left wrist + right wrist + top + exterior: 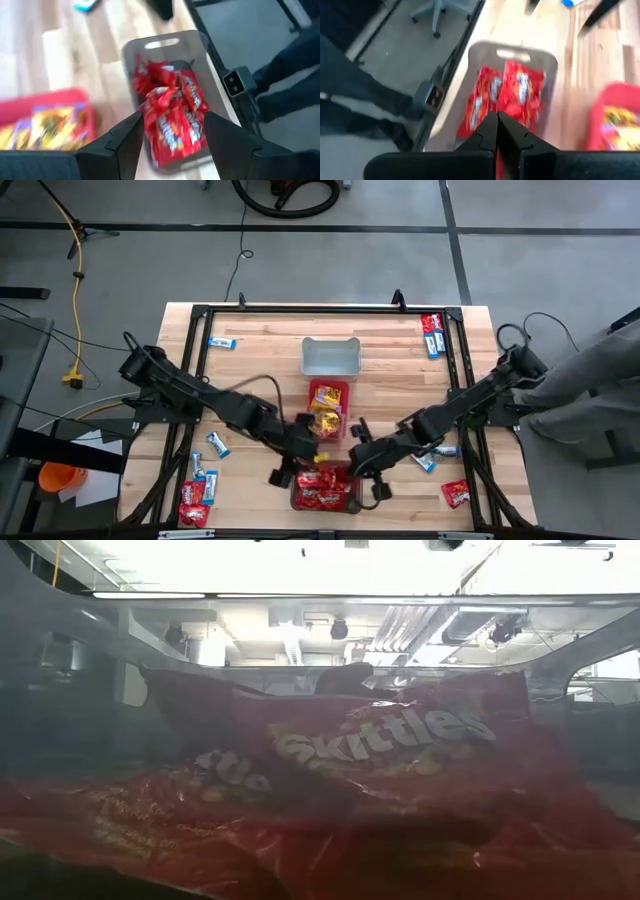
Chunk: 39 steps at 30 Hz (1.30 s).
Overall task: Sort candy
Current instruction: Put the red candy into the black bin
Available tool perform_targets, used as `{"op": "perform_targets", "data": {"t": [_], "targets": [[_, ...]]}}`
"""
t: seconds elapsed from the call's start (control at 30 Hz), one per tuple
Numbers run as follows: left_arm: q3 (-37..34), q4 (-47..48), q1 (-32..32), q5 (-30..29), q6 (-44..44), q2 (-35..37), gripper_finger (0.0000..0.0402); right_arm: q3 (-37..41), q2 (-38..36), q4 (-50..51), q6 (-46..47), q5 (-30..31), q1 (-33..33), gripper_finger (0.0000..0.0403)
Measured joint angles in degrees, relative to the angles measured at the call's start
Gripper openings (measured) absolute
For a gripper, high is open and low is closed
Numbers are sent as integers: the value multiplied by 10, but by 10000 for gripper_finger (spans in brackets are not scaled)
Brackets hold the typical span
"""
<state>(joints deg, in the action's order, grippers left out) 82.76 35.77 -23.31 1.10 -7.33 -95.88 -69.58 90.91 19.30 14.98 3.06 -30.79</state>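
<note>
The lone red packet (456, 494) sits apart from its neighbours, so the robot's empty right gripper should go on heading for that packet and open its closed fingers before grasping it.
Red candy packets (322, 488) fill the dark bin (296, 502) at the table's near edge. Yellow candy packets (327, 420) lie in the red bin (327, 387) behind it. My left gripper (172, 117) hovers open over the dark bin's left end (297, 463), with the red pile showing between its fingers. Over the bin's right end (362, 467), my right gripper (497, 116) is shut, and I see nothing between its fingers. The low view looks through the bin's wall at a red packet (380, 740).
A grey bin (330, 357) stands farther back. Loose blue-and-white and red packets lie at the near left (200, 475), near right (456, 493), far right (432, 330) and far left (222, 343). A person (600, 385) stands at the table's right edge.
</note>
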Motion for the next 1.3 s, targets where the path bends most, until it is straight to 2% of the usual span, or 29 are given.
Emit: {"op": "perform_targets", "data": {"t": [0.07, 0.13, 0.23, 0.33, 0.47, 0.63, 0.77, 0.9, 1.03, 1.17, 1.3], "targets": [[-5, 21, 12, -9, -38, 29, 193, 0, -27, 70, 6, 9, -6, 0], [-25, 25, 19, -49, -79, 62, 193, 0, -51, 144, 25, 16, -13, 0], [-89, -45, 18, -143, -136, 115, 193, 15, -82, 229, 66, 28, -30, 0], [-173, -156, 8, -198, -183, 164, 193, 61, -112, 240, 139, 6, -60, 0], [-265, -253, -4, -218, -218, 202, 193, 119, -154, 230, 288, -58, -124, 0], [-295, -266, -3, -229, -230, 214, 193, 134, -178, 235, 447, -129, -204, 0], [-295, -272, -3, -240, -198, 213, 193, 132, -177, 232, 509, -202, -231, 0], [-295, -271, -2, -261, -133, 213, 193, 132, -161, 252, 535, -204, -240, 5], [-295, -271, 0, -289, -77, 213, 193, 132, -119, 285, 542, -201, -235, 48], [-295, -271, 10, -308, -60, 213, 193, 132, -64, 298, 536, -222, -241, 124], [-295, -271, 21, -306, -60, 213, 193, 131, -6, 313, 491, -256, -260, 201]]}}
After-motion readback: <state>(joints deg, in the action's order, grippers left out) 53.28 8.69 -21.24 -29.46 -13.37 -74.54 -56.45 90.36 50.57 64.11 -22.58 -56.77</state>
